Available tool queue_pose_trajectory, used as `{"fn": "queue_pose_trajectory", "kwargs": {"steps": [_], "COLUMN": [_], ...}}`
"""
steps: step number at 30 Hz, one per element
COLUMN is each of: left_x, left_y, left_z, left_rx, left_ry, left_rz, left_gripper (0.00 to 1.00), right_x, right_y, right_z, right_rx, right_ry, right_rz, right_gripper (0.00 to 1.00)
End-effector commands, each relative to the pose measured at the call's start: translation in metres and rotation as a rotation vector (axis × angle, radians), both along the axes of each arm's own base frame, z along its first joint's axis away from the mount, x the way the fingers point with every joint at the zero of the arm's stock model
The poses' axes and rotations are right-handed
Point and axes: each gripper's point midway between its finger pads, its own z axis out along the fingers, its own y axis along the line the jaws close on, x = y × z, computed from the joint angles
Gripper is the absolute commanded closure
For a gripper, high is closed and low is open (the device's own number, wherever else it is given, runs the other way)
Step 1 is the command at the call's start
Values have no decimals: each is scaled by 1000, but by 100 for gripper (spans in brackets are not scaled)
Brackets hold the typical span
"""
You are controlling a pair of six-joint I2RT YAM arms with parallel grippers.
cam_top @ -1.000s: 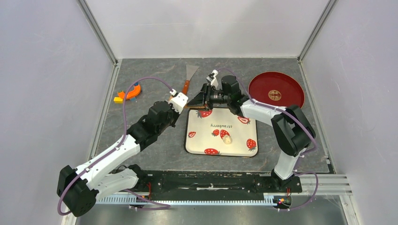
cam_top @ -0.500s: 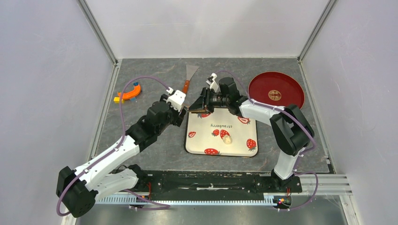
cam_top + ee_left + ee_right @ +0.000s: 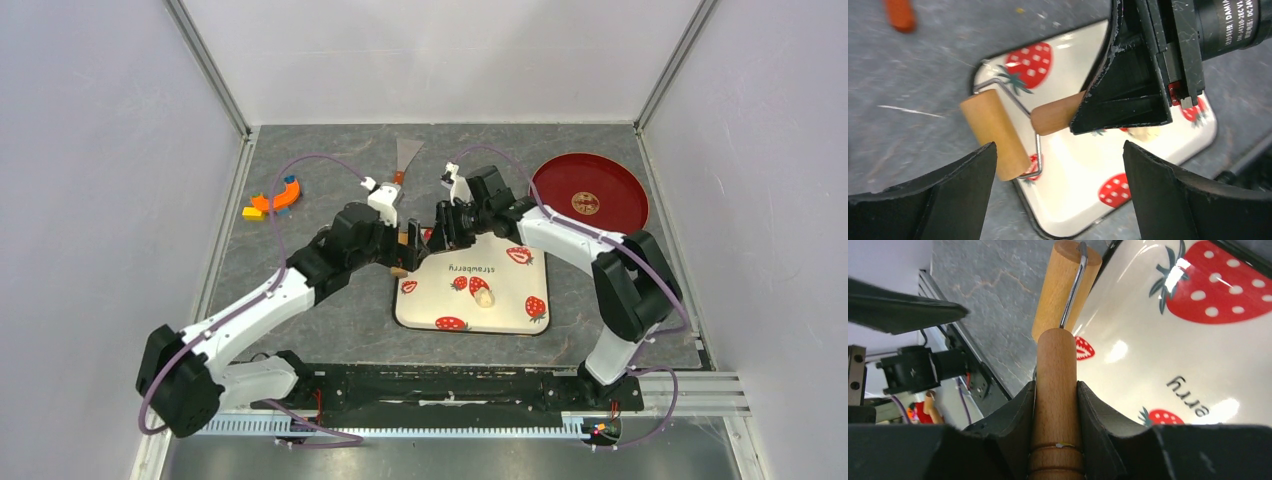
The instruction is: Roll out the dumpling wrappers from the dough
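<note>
The roller's cylinder (image 3: 1060, 294) is tilted in my right gripper's hold. My left gripper should hold the metal rod steady while my right gripper takes a new, square grip on the wooden handle (image 3: 1056, 372).
A small pale lump of dough (image 3: 483, 294) lies on the strawberry-print tray (image 3: 510, 310); in the left wrist view the dough (image 3: 1143, 133) peeks out behind the right gripper. My right gripper (image 3: 1055, 405) is shut on the wooden handle (image 3: 1056, 375) of the roller. The roller's tan cylinder (image 3: 1066, 287) hangs over the tray's left rim. My left gripper (image 3: 1060, 192) is open wide, with the roller cylinder (image 3: 993, 132) just beyond its left finger (image 3: 943, 200) and nothing between the jaws. From above, the left gripper (image 3: 408, 243) and right gripper (image 3: 437, 232) nearly meet. The dumpling wrappers are out of view.
A red round plate (image 3: 588, 192) sits at the back right. A metal scraper with an orange handle (image 3: 402, 165) lies behind the grippers. An orange curved toy (image 3: 277, 197) is at the back left. The grey mat (image 3: 330, 310) surrounds the tray.
My left gripper has opened and let go of the roller. My right gripper has tightened on the handle and swung the roller down toward the tray's left edge. Both arms shifted.
</note>
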Motion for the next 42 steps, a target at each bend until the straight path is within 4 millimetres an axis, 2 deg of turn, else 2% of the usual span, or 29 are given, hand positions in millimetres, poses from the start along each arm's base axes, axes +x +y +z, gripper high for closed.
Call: {"fn": "queue_pose_trajectory", "kwargs": {"steps": [1, 4, 12, 18, 25, 28, 31, 33, 34, 39, 42], "left_x": [-19, -22, -26, -37, -37, -35, -35, -33, -32, -29, -26], "left_y": [-40, -49, -49, -62, -65, -65, -65, -63, -61, -50, -42], "left_z": [9, 7, -1, -8, -22, -26, -27, -27, -27, -24, -21], "left_rx": [-158, -238, -289, -346, -308, -290, -275, -252, -233, -139, -104], "left_ry": [195, 249, 306, 396, 419, 424, 429, 417, 403, 348, 316], "left_rz": [-171, -265, -344, -420, -390, -379, -377, -370, -367, -336, -296], "left_gripper": [3, 6, 12, 30, 36, 51, 80, 93, 98, 98, 98], "right_x": [-8, -14, -16, -19, -19, -19, -19, -18, -18, -20, -19], "right_y": [-16, -26, -46, -43, -37, -36, -35, -35, -35, -32, -31], "right_z": [32, 38, 64, 81, 103, 110, 115, 115, 115, 118, 117], "right_rx": [-16, -7, 71, 156, 234, 259, 280, 293, 297, 334, 336], "right_ry": [-172, -180, -201, -203, -211, -206, -201, -189, -177, -150, -134], "right_rz": [82, 71, 25, 7, -5, -14, -27, -39, -45, -51, -56], "right_gripper": [100, 100, 100, 100, 100, 100, 100, 100, 98, 70, 60]}}
